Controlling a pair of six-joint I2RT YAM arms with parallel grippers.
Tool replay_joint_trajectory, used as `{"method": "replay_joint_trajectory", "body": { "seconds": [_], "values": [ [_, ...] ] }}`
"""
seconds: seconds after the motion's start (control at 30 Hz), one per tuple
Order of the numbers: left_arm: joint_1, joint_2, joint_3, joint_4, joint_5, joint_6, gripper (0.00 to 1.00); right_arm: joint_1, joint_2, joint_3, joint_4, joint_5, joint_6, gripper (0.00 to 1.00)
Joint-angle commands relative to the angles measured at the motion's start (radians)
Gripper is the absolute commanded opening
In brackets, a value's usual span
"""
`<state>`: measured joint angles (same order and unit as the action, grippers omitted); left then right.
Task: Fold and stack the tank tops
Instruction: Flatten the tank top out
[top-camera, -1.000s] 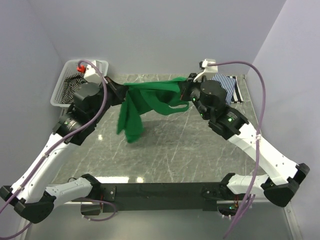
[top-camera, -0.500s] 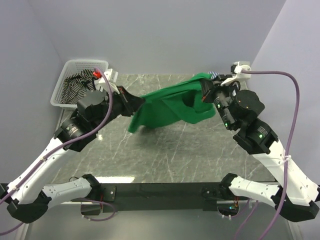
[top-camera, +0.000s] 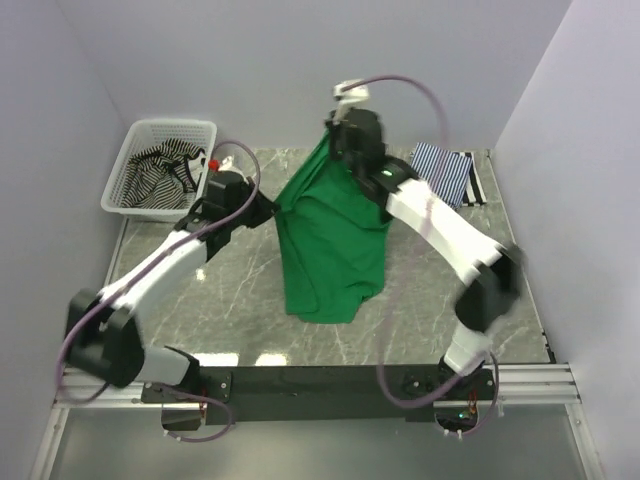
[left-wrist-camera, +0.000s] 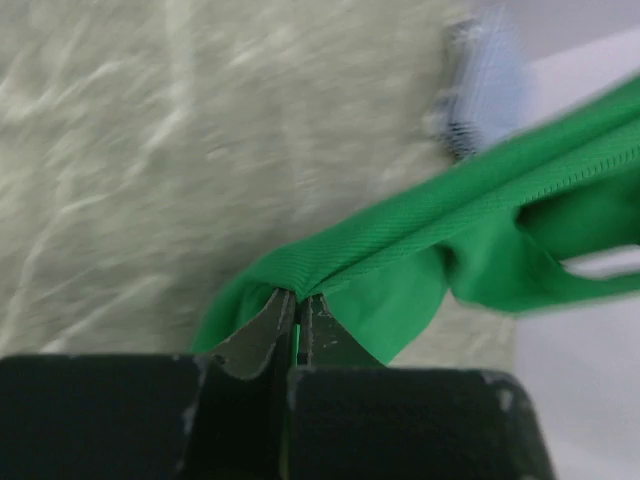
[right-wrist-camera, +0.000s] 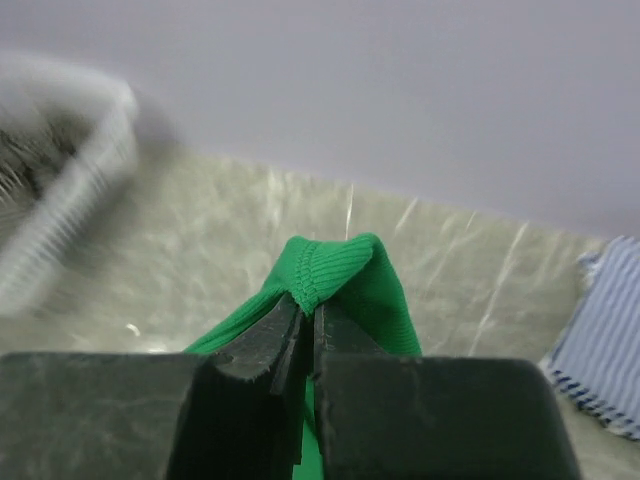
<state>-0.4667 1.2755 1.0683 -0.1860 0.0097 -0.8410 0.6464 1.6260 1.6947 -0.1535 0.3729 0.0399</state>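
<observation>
The green tank top's near end (top-camera: 300, 289) is folded over, away from my grippers, so next I put the top down and grab that end (top-camera: 322, 298) with my left gripper.
The bright green tank top (top-camera: 330, 240) hangs spread between both grippers above the middle of the table, its lower end touching the marble. My left gripper (top-camera: 272, 207) is shut on its left edge; the pinched cloth shows in the left wrist view (left-wrist-camera: 400, 260). My right gripper (top-camera: 335, 140) is shut on its upper corner, raised near the back wall; the ribbed hem shows in the right wrist view (right-wrist-camera: 330, 270). The black-and-white striped top (top-camera: 165, 168) lies in the basket. The blue-and-white striped top (top-camera: 443, 170) lies at the back right.
A white mesh basket (top-camera: 128, 150) stands at the back left corner. A black rail (top-camera: 330, 380) runs along the near edge between the arm bases. Grey walls close in the back and both sides.
Both arms swung: the right gripper moved left and up toward the back wall, the left gripper shifted slightly. The green top went from bunched between them to hanging open and long.
</observation>
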Motion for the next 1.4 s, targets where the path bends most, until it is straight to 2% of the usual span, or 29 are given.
{"method": "replay_joint_trajectory", "body": {
  "seconds": [0.0,0.03,0.07,0.1,0.13,0.17,0.2,0.27,0.33,0.43,0.47,0.53,0.57,0.63,0.67,0.73,0.77,0.97,1.23,1.37],
  "values": [
    [0.121,0.132,-0.086,0.072,0.119,-0.076,0.01,-0.077,0.216,0.147,0.025,-0.113,0.024,0.0],
    [0.141,0.162,-0.096,0.112,0.139,-0.085,0.01,-0.08,0.262,0.189,-0.007,-0.126,0.028,0.0],
    [0.161,0.212,-0.102,0.123,0.162,-0.101,0.11,-0.079,0.343,0.273,-0.033,-0.13,0.029,0.06],
    [0.192,0.228,-0.119,0.15,0.195,-0.11,0.19,-0.08,0.379,0.32,-0.062,-0.134,0.034,0.21],
    [0.203,0.237,-0.126,0.161,0.213,-0.119,0.29,-0.08,0.406,0.357,-0.111,-0.132,0.041,0.32],
    [0.21,0.232,-0.134,0.167,0.217,-0.122,0.49,-0.082,0.435,0.387,-0.129,-0.126,0.046,0.42],
    [0.214,0.22,-0.134,0.163,0.211,-0.113,0.58,-0.082,0.44,0.42,-0.142,-0.102,0.061,0.57],
    [0.214,0.176,-0.125,0.126,0.184,-0.077,0.74,-0.093,0.411,0.405,-0.162,-0.098,0.08,0.64],
    [0.214,0.148,-0.102,0.077,0.155,-0.044,0.77,-0.105,0.374,0.375,-0.196,-0.075,0.13,0.67],
    [0.201,0.079,-0.108,-0.01,0.156,0.014,0.76,-0.136,0.25,0.231,-0.231,-0.037,0.228,0.68],
    [0.189,0.067,-0.114,-0.027,0.139,0.043,0.75,-0.142,0.162,0.098,-0.224,-0.035,0.25,0.68],
    [0.114,0.062,-0.113,-0.09,0.109,0.08,0.73,-0.148,0.065,-0.059,-0.178,-0.029,0.302,0.67],
    [0.077,0.085,-0.101,-0.124,0.058,0.107,0.71,-0.148,-0.021,-0.201,-0.167,-0.032,0.319,0.66],
    [-0.035,0.135,-0.065,-0.185,0.015,0.121,0.65,-0.146,-0.098,-0.327,-0.156,-0.038,0.371,0.63],
    [-0.1,0.153,-0.045,-0.193,-0.006,0.126,0.61,-0.149,-0.165,-0.442,-0.152,-0.054,0.386,0.62],
    [-0.16,0.209,-0.021,-0.225,-0.023,0.128,0.55,-0.148,-0.23,-0.55,-0.141,-0.054,0.428,0.6],
    [-0.183,0.225,-0.008,-0.233,-0.051,0.132,0.49,-0.149,-0.289,-0.645,-0.133,-0.074,0.437,0.6],
    [-0.314,0.355,0.091,-0.303,-0.146,0.158,0.43,-0.148,-0.42,-0.863,-0.109,-0.153,0.497,0.57],
    [-0.421,0.493,0.185,-0.412,-0.244,0.137,0.44,-0.148,-0.428,-0.969,-0.043,-0.239,0.537,0.56],
    [-0.46,0.515,0.196,-0.448,-0.292,0.111,0.46,-0.149,-0.414,-1.003,-0.011,-0.264,0.548,0.56]
  ]
}}
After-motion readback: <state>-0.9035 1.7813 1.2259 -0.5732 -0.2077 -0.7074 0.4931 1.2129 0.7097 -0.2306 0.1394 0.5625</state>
